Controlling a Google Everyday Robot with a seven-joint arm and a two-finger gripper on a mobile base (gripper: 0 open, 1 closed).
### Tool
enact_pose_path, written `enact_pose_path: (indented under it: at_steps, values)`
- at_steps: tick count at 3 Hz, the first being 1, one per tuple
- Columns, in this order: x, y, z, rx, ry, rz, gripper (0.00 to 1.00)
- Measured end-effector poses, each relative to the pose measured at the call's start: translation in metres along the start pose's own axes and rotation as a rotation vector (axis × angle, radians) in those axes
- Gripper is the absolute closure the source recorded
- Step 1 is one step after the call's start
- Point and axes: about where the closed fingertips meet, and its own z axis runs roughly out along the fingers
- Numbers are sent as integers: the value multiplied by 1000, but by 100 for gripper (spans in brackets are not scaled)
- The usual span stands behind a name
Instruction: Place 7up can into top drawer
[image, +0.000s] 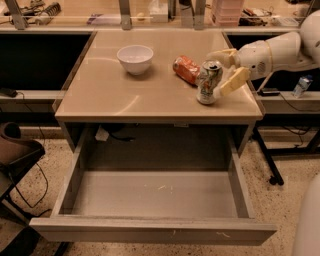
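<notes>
My gripper should go on moving toward the can's body (206, 89), because the upright 7up can (209, 76) is in line with my open fingers. It should close once the fingers are on either side of the can's body.
The 7up can (208, 82), silver-white with green marks and a dented body, stands upright near the right front of the tan table (110, 95). My gripper (223, 70) reaches in from the right, open, with one yellowish finger (220, 55) behind the can and the other (233, 81) at its right side. The fingers bracket the can; I cannot tell whether they touch it. The top drawer (150, 200) is pulled fully open below the table front, its grey floor bare.
An orange soda can (185, 69) lies on its side just left-behind the 7up can. A white bowl (135, 59) stands at the table's middle back. A dark chair (15, 150) is at the left, a small bottle (303, 86) at the right.
</notes>
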Motion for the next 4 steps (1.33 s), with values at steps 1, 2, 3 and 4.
enact_pose_path:
  at_steps: [1,2,3,4]
  values:
    - [5,-18,-2,-2,-116,17,0]
    - [13,-26,-6,58,-53,7,0]
    - [13,-26,-6,58,-53,7,0]
    - [13,-26,-6,58,-53,7,18]
